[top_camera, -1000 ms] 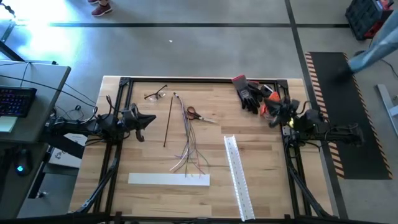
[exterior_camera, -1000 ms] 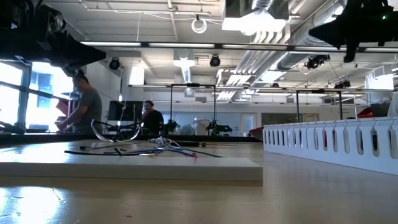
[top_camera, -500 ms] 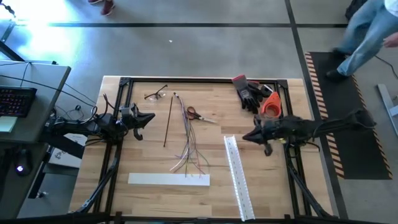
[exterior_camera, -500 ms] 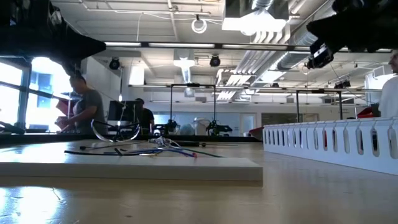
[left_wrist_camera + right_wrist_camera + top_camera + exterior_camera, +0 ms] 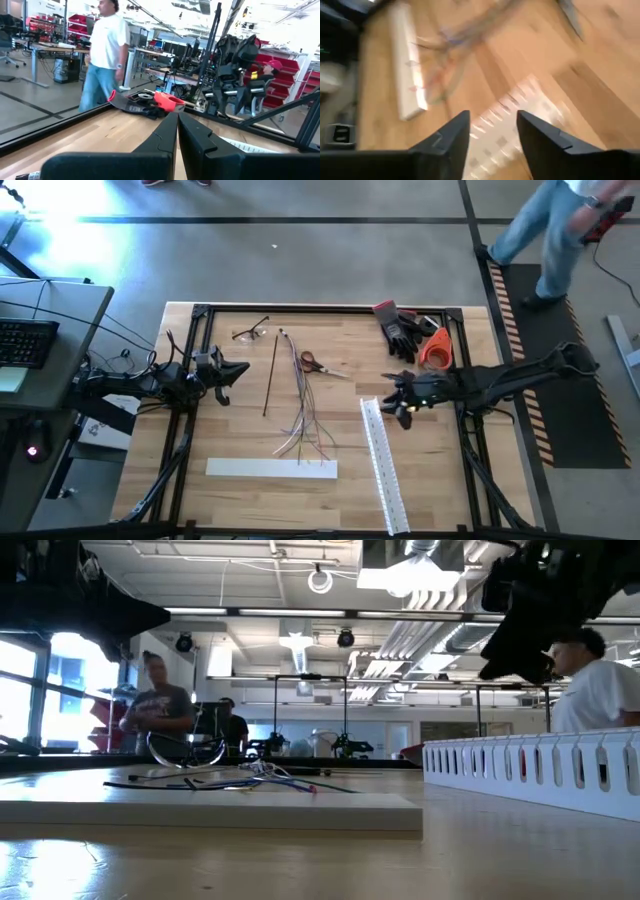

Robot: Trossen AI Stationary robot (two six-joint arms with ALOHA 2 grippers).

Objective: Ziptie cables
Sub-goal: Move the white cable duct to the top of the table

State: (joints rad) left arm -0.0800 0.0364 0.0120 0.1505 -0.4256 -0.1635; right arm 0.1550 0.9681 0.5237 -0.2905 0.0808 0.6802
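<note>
My right gripper keeps going down until it closes on the white duct's slotted side (image 5: 380, 414), because the white duct's far end (image 5: 370, 405) lies clear of the cables under my open fingers.
The cables (image 5: 303, 415) lie as a loose bundle of thin pinkish, purple and pale wires on the table's middle; the low view shows them flat on the wood (image 5: 262, 776). The ziptie (image 5: 271, 375), a thin straight black strip, lies just left of them. My right gripper (image 5: 392, 398) hangs open above the far end of the white slotted duct (image 5: 384, 465), pointing slantwise down toward the cables (image 5: 465, 35); nothing is between its fingers (image 5: 492, 127). My left gripper (image 5: 232, 370) waits shut at the table's left edge (image 5: 177, 122), above the wood.
Red-handled scissors (image 5: 315, 363) lie right of the cables' far end, glasses (image 5: 250, 332) at the far left. Black gloves (image 5: 405, 328) and an orange object (image 5: 436, 348) sit at the far right. A flat white cover strip (image 5: 271, 468) lies near the front. A person (image 5: 560, 220) walks beyond the table.
My right gripper has swung from the table's right edge toward the middle, out over the slotted duct's far end, tipping from level to slanting downward. Its fingers have parted. The person at the far right has walked on.
</note>
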